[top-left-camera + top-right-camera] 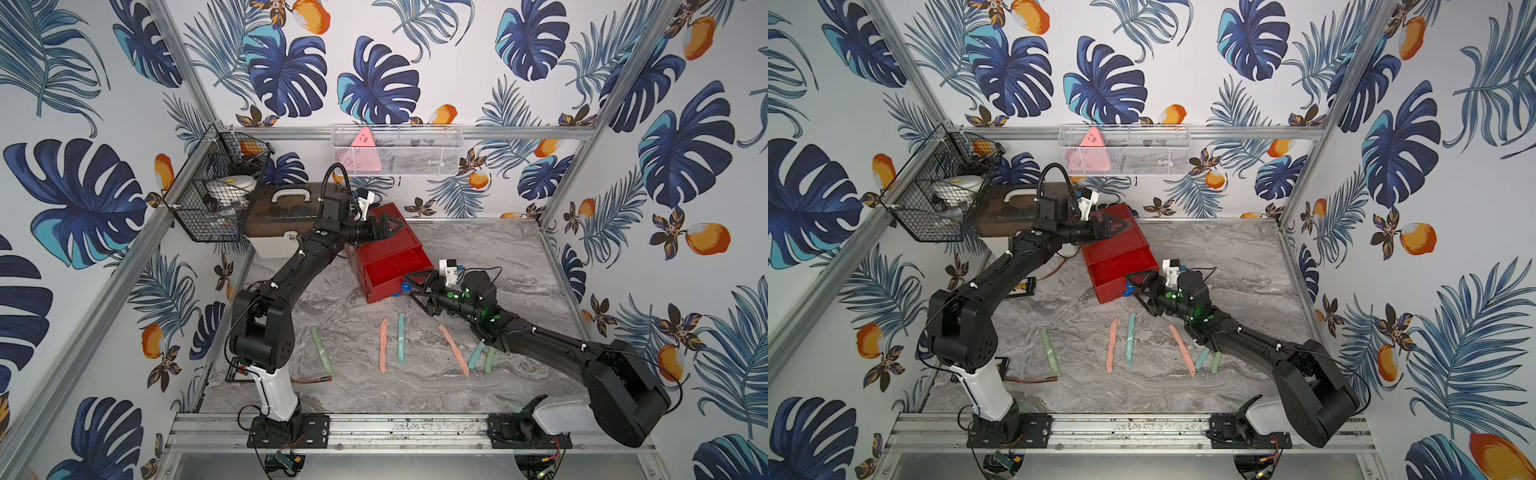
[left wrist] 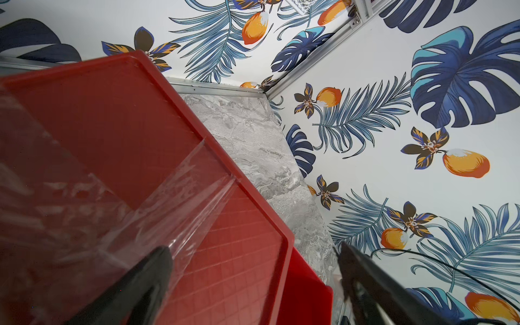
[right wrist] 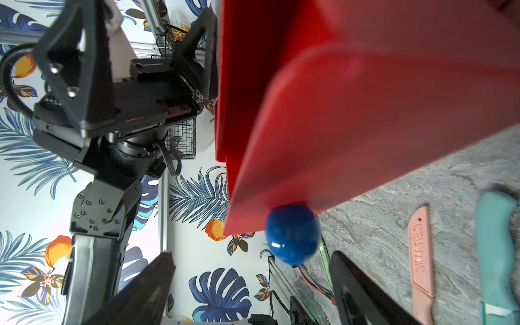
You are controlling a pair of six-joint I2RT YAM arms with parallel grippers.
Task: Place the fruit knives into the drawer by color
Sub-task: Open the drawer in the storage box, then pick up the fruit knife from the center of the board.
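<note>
The drawer is open and the nearest pink knife [image 1: 454, 351] is clear of its neighbours, so I should keep moving my right gripper toward that knife's handle [image 1: 445, 334] until its fingers close there.
The red drawer chest [image 1: 409, 243] [image 1: 1133, 243] stands at the back of the marble table, with one drawer [image 1: 386, 270] pulled out toward the front. My left gripper [image 1: 397, 226] [image 2: 253, 267] hovers open over the chest's taped top [image 2: 112, 126]. My right gripper [image 1: 408, 285] [image 3: 253, 267] is open at the drawer's blue knob [image 3: 292, 233]; the knob sits free just ahead of its fingertips. Several fruit knives lie in front: green [image 1: 322, 351], pink [image 1: 383, 345] [image 3: 420, 253], teal [image 1: 401, 344] [image 3: 495, 247], pink [image 1: 454, 349], teal [image 1: 475, 357], green [image 1: 489, 359], the last two partly under the right arm.
A beige case with a brown lid [image 1: 286, 212] stands left of the chest. A black wire basket [image 1: 216, 195] hangs on the left wall and a white mesh basket [image 1: 395, 151] on the back wall. A thin red cable [image 1: 311, 379] lies near the left arm's base.
</note>
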